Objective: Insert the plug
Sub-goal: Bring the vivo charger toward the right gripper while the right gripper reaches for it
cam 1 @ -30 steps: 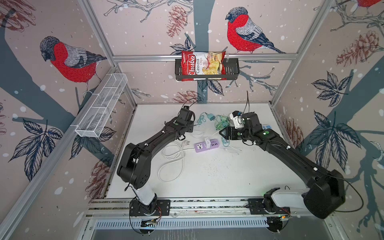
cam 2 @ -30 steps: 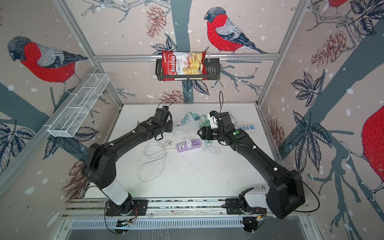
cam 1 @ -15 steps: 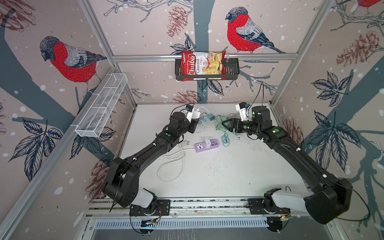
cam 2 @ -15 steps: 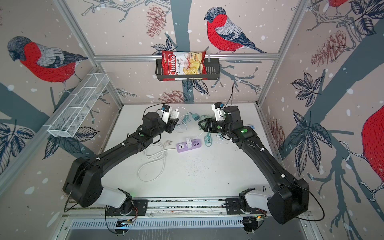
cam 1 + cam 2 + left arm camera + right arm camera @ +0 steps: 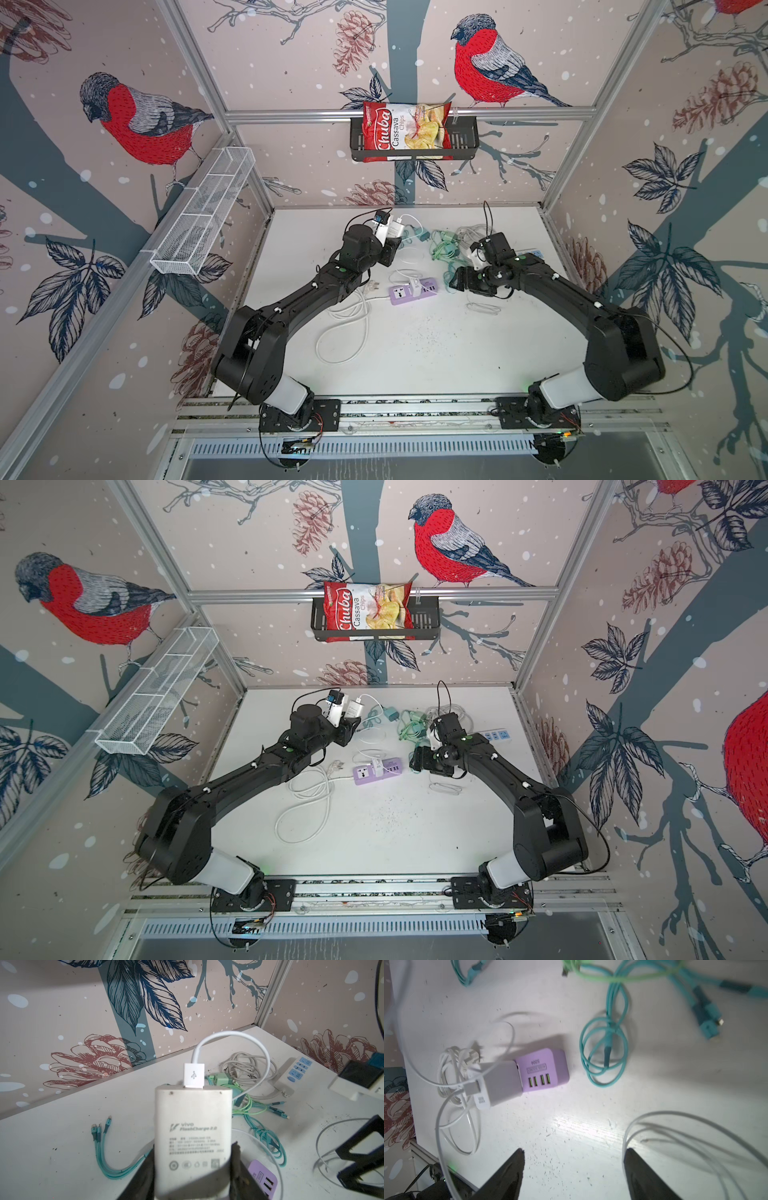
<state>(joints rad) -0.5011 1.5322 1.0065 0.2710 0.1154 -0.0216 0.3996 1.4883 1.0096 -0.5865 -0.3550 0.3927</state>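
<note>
I should raise my right gripper and grab the white charger by its cable end [image 5: 357, 701], because my left gripper is holding the charger far from the white power strip [image 5: 495, 735].
A white vivo charger, the plug [image 5: 193, 1122], is clamped between my left gripper's [image 5: 193, 1145] fingers, lifted above the back of the table, with a white USB cable [image 5: 193, 1076] plugged into its far end. Both top views show this gripper [image 5: 392, 245] [image 5: 351, 726] behind and left of the purple power strip [image 5: 413, 291] [image 5: 376, 769]. A white adapter [image 5: 500, 1082] sits plugged into the strip [image 5: 544, 1070]. My right gripper [image 5: 574, 1151] [image 5: 455, 282] [image 5: 415, 759] is open and empty, low over the table just right of the strip.
Teal and green cables [image 5: 444, 249] [image 5: 606, 1053] lie tangled behind the strip. A white power strip [image 5: 291, 1076] [image 5: 496, 734] sits at the back right. White cord loops [image 5: 345, 328] lie front left and thin white cable [image 5: 695, 1136] beside my right gripper. A chips bag [image 5: 405, 133] hangs on the back wall.
My left arm rose and tilted back, lifting the charger off the table. My right gripper swung back, then came forward and down to the strip's right end.
</note>
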